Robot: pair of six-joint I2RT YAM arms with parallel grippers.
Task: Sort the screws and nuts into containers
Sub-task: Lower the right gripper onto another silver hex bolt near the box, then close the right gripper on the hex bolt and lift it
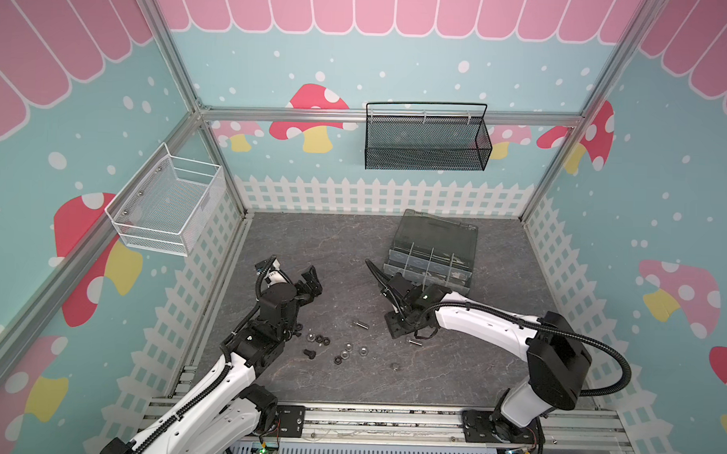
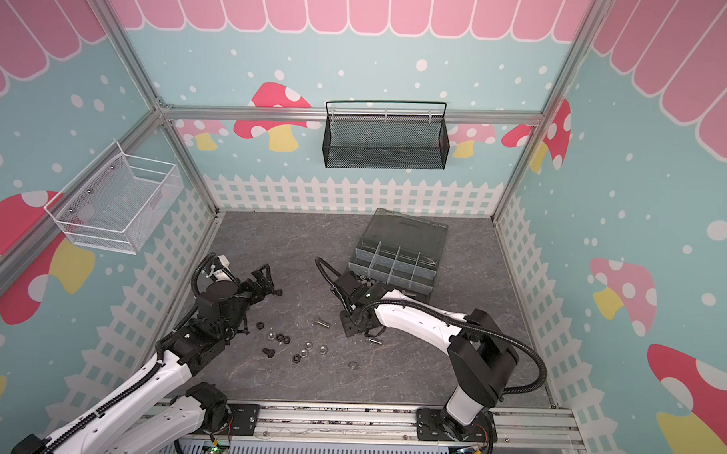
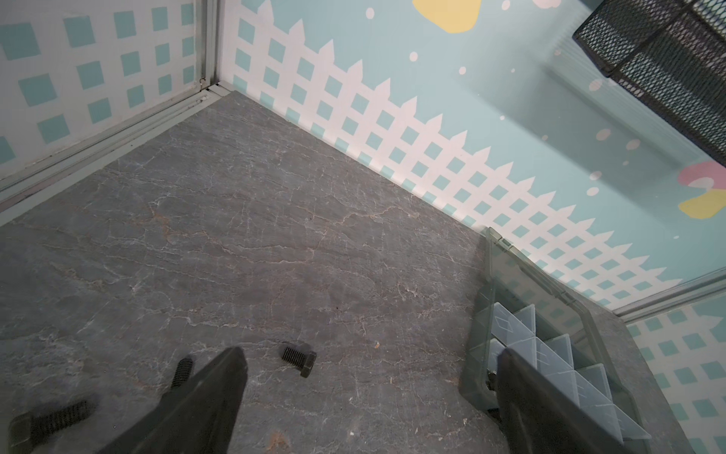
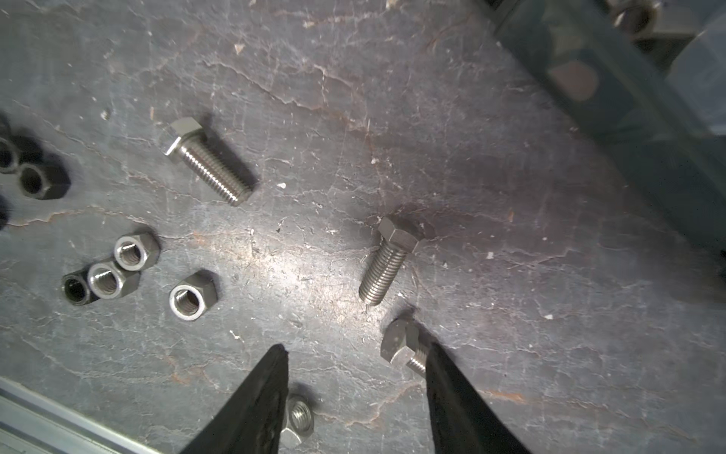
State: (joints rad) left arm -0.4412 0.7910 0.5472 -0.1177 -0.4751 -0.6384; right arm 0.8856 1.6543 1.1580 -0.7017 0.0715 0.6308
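My right gripper should move down and forward next until both fingers are on either side of the threads (image 4: 381,275), because the silver screw (image 4: 392,251) closest to the box has its body pointing between my open fingers.
My right gripper (image 4: 355,346) is open low over the grey floor. A silver screw (image 4: 400,346) lies at its right finger, shank hidden behind it, and a silver nut (image 4: 298,420) lies by the left finger. Two more silver screws (image 4: 208,165) (image 4: 389,259) and several silver and black nuts (image 4: 118,271) lie ahead; both top views show this scatter (image 1: 345,348). The organizer box with its containers (image 1: 431,263) stands open at the back right. My left gripper (image 1: 310,282) (image 3: 371,351) is wide open and empty, with a short black screw (image 3: 300,359) on the floor just ahead.
A black mesh basket (image 1: 427,138) hangs on the back wall and a white wire basket (image 1: 167,204) on the left wall. The box's smoky lid (image 1: 436,230) leans back. A metal rail (image 1: 388,420) runs along the front edge. More black screws (image 3: 47,420) lie near my left gripper.
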